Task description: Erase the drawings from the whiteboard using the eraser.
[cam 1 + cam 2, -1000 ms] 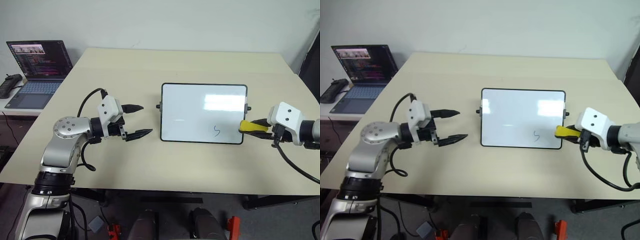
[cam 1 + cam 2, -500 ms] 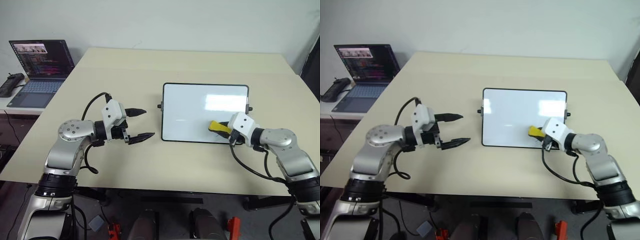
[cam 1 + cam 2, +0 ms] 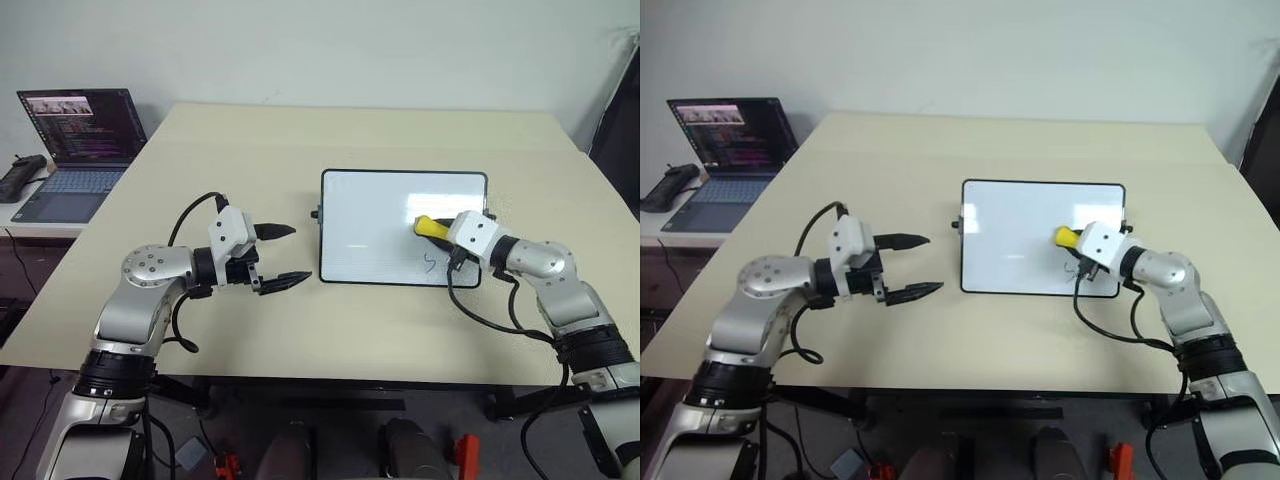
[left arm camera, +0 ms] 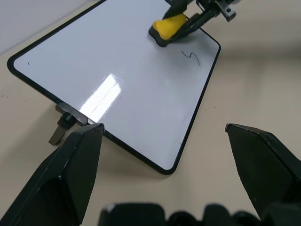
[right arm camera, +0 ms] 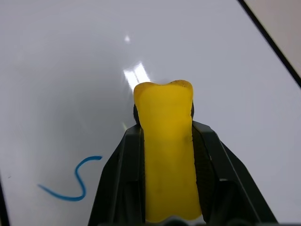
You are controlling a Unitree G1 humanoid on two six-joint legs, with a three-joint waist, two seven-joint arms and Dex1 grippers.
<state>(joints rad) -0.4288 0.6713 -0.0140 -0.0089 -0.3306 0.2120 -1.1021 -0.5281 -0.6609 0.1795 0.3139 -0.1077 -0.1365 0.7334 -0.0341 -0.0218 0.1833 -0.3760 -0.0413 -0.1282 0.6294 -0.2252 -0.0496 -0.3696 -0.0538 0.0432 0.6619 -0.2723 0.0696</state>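
The blue drawing is closer to the whiteboard's front edge than the eraser is, so I should sweep my right gripper back across the drawing toward the front corner.
The whiteboard lies flat at the middle of the tan table. One blue S-shaped drawing sits near its front right corner, and it also appears as a drawing in the right wrist view. My right gripper is shut on the yellow eraser, which hangs over the board just beyond that mark. Whether the eraser touches the surface I cannot tell. My left gripper is open and empty, hovering over the table left of the board, with the board's left knob by its left finger's tip in the left wrist view.
An open laptop stands on a side desk at the far left, with a black device beside it. The table stretches bare behind the board, and its front edge runs below both arms.
My right gripper carried the eraser from beside the board's right edge onto the board, passed over the squiggle and now sits beyond it. The mark is still there. The left arm held still.
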